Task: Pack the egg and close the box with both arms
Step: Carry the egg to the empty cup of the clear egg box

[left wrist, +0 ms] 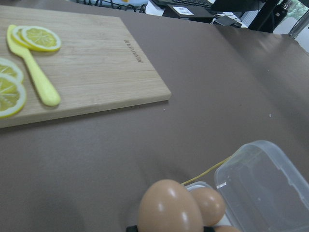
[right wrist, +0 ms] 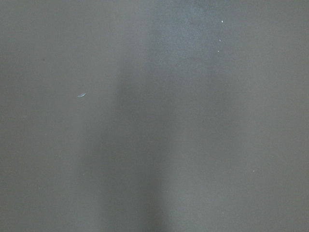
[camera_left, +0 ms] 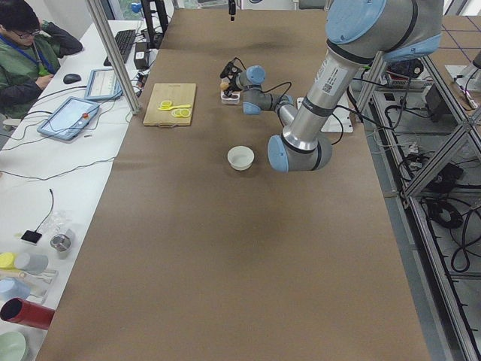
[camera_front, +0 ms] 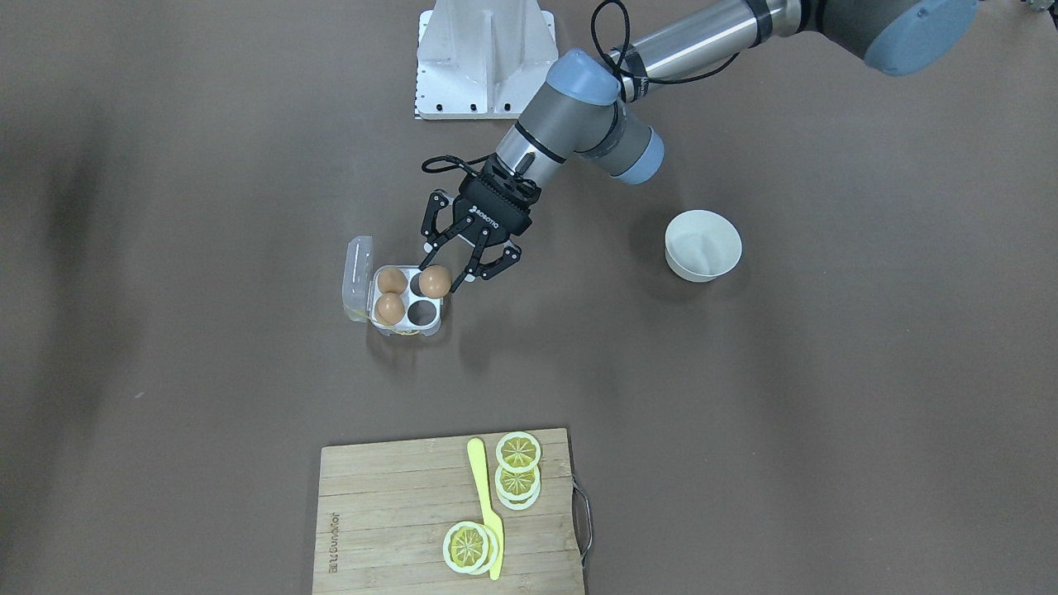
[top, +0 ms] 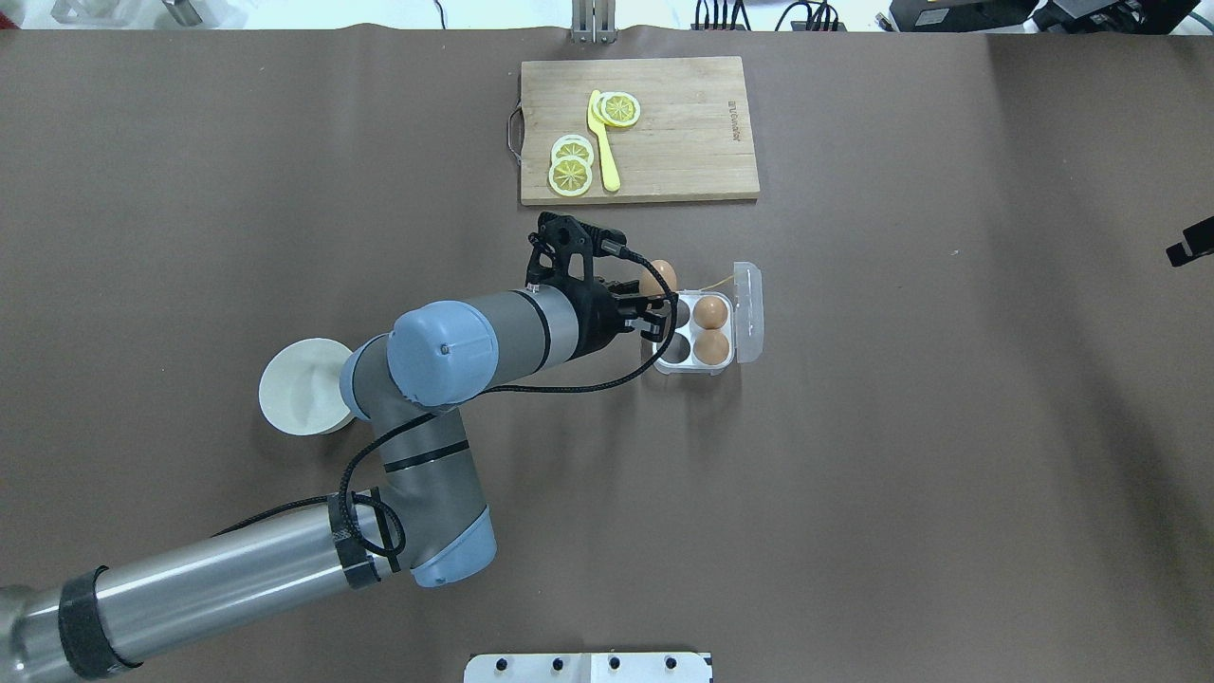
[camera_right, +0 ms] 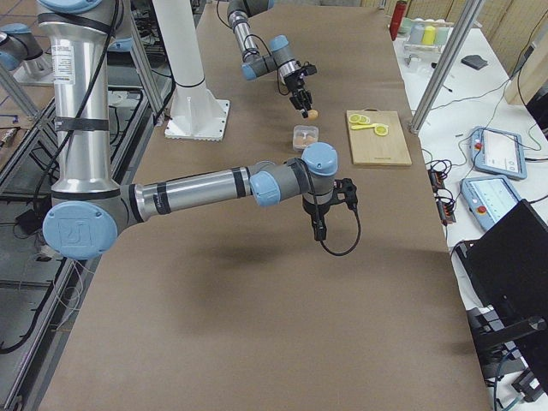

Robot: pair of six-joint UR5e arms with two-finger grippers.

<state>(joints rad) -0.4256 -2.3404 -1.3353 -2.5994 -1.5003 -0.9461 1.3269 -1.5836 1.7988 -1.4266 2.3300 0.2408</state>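
Observation:
The egg point(camera_front: 434, 283) hangs over the box's side opposite the lid. My left gripper should move it toward the lid, over the cell nearest the arm, before opening.
My left gripper point(camera_front: 447, 276) is shut on a tan-brown egg point(camera_front: 435, 281) and holds it just over the clear box point(camera_front: 431, 326), above the side opposite the lid and not yet centred over the empty cell nearest the arm. The box lid point(camera_front: 358, 276) stands open on the far side from the gripper. Two more eggs point(camera_front: 392, 280) point(camera_front: 389, 308) sit in the cells by the lid; two cells are empty. The left wrist view shows the held egg point(left wrist: 170, 207) at the bottom with the lid point(left wrist: 264, 186) beyond it. My right gripper point(camera_right: 317, 228) hangs over bare table far from the box; I cannot tell whether it is open or shut.
A round white bowl point(camera_front: 703, 245) stands on the table on my left arm's side. A wooden cutting board point(camera_front: 388, 529) with lemon slices point(camera_front: 517, 451) and a yellow knife point(camera_front: 488, 506) lies beyond the box. The white metal base point(camera_front: 485, 58) is behind the arm.

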